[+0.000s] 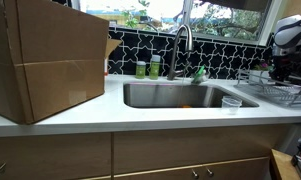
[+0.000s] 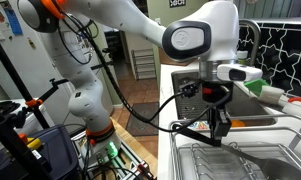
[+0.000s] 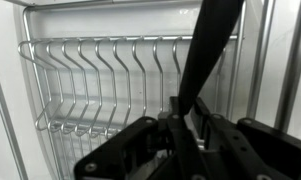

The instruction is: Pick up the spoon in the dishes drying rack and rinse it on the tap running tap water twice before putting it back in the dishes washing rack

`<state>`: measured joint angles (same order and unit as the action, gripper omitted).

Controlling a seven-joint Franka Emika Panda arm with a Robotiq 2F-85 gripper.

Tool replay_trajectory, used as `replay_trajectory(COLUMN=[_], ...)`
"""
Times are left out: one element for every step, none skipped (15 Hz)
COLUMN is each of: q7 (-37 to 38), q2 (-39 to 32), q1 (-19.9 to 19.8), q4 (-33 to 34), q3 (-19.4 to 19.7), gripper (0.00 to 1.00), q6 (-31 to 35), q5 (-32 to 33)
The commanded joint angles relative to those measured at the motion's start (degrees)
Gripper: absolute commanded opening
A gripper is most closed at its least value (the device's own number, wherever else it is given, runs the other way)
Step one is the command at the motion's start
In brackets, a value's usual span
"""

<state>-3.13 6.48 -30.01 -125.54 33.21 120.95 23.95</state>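
Observation:
The spoon's dark handle [image 3: 213, 45] lies at a slant across the gripper's fingers, so next the gripper should open, turn to line up with it and close lower around the handle [image 3: 193, 92] before lifting it.
My gripper [image 3: 186, 128] is shut on the dark handle of the spoon [image 3: 206, 48], which slants up and away from the jaws in the wrist view. Behind it lies the wire dish drying rack [image 3: 85, 85]. In an exterior view my gripper [image 2: 221, 124] points down just above the rack [image 2: 225, 160]. In the other exterior view the arm's head [image 1: 287, 45] hangs over the rack [image 1: 280, 93] at the far right of the counter. The tap [image 1: 183, 42], a tall steel gooseneck, stands behind the sink [image 1: 180, 95], left of the rack. A thin stream of water runs from the tap into the sink.
A big cardboard box [image 1: 45, 55] fills the counter's left end. Two green bottles [image 1: 148, 68] stand behind the sink near the tap. A small clear cup [image 1: 231, 103] sits at the sink's front edge. Cables and a stand [image 2: 30, 120] surround the robot base.

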Motion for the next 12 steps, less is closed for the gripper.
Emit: replay_trajectory(q7=[-0.2,-0.3,-0.5,-0.5,-0.5,-0.3,-0.4,-0.3,-0.4,-0.5,-0.5,-0.6], q2=[-0.4,-0.7,-1.0,-1.2,-1.6,-2.0,-2.4,-2.8,-3.2,-3.7,-4.2,-4.6], q1=[-0.7,-0.8,-0.9,-1.0,-1.1,-1.2,-1.3,-1.3,-1.4,-1.5,-1.7,-1.8], q4=[-1.9,-2.0,-2.0,-2.0,-2.0,-1.9,-1.9,-2.1,-2.2,-2.0,-1.8,-1.7], q3=[1.0,1.3,1.5,1.7,1.9,2.0,2.1,2.3,2.4,2.6,2.8,3.0], gripper=[0.04,0.04,0.04,0.07,0.24,0.41,0.44,0.52,0.59,0.66,0.75,0.81], q6=[1.4,2.1,2.5,2.9,3.1,3.3,3.4,3.5,3.5,3.6,3.7,3.9], q5=[-3.8,-4.4,-4.6,-4.9,-5.2,-5.3,-5.4,-5.6,-5.9,-6.0,-6.1,-6.1])
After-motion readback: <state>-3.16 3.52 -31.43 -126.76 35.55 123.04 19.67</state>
